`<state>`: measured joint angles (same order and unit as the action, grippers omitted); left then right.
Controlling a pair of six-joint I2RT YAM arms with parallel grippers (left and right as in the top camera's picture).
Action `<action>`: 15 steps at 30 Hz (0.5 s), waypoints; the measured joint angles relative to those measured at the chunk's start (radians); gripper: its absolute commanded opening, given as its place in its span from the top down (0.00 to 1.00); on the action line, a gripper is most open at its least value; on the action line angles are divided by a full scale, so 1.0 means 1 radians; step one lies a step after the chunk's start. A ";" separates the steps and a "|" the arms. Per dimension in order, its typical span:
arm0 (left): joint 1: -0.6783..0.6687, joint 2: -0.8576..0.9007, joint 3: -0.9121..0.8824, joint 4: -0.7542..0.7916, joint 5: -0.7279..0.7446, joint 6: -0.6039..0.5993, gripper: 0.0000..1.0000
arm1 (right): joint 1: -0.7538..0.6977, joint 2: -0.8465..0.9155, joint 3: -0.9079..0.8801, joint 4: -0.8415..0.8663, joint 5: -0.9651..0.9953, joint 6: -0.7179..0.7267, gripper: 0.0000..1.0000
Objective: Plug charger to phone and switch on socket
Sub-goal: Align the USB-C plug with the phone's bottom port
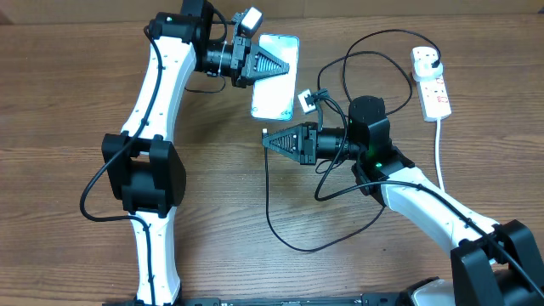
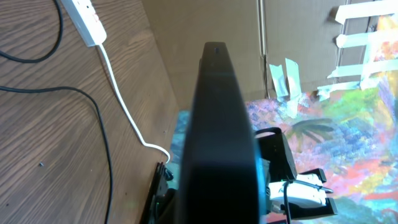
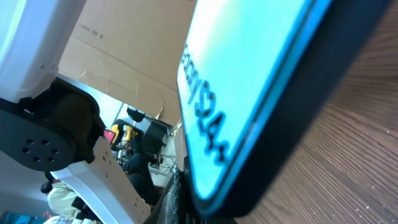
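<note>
The connector tip (image 1: 265, 132) is off toward one corner of the phone, so my right gripper should move it under the middle of the phone's lower end (image 1: 271, 118) before plugging it in.
The phone (image 1: 277, 89) has a light blue-white screen, and my left gripper (image 1: 270, 65) is shut on its upper part. In the left wrist view the phone (image 2: 217, 124) shows edge-on between the jaws (image 2: 217, 208). My right gripper (image 1: 267, 138) is shut on the connector end of the charger, just below the phone's lower end. The thin black cable (image 1: 280, 231) loops down from it. In the right wrist view the phone (image 3: 249, 74) shows close up, right of the cardboard. The socket (image 1: 433, 87) lies at the far right with the white plug (image 1: 427, 56) in it.
The socket's thick white cord (image 1: 439, 149) runs down the right side and also shows in the left wrist view (image 2: 124, 106). More black cable (image 1: 374, 42) arcs between the phone and the socket. Cardboard and a painted sheet (image 2: 348, 124) lie beyond the table edge.
</note>
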<state>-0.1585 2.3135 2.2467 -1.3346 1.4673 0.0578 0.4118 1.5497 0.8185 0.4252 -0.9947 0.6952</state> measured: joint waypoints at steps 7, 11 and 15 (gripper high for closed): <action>0.004 0.000 0.000 0.000 -0.006 -0.004 0.95 | -0.020 0.000 0.000 0.009 -0.001 0.008 0.96; 0.003 0.000 0.000 0.001 -0.006 -0.004 0.96 | -0.039 0.000 0.000 0.009 -0.004 0.012 0.96; 0.003 0.000 0.000 0.001 -0.006 -0.004 0.96 | -0.044 0.000 0.000 0.012 -0.004 0.016 0.96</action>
<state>-0.1551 2.3135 2.2467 -1.3334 1.4612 0.0536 0.3679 1.5497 0.8185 0.4370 -0.9989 0.7116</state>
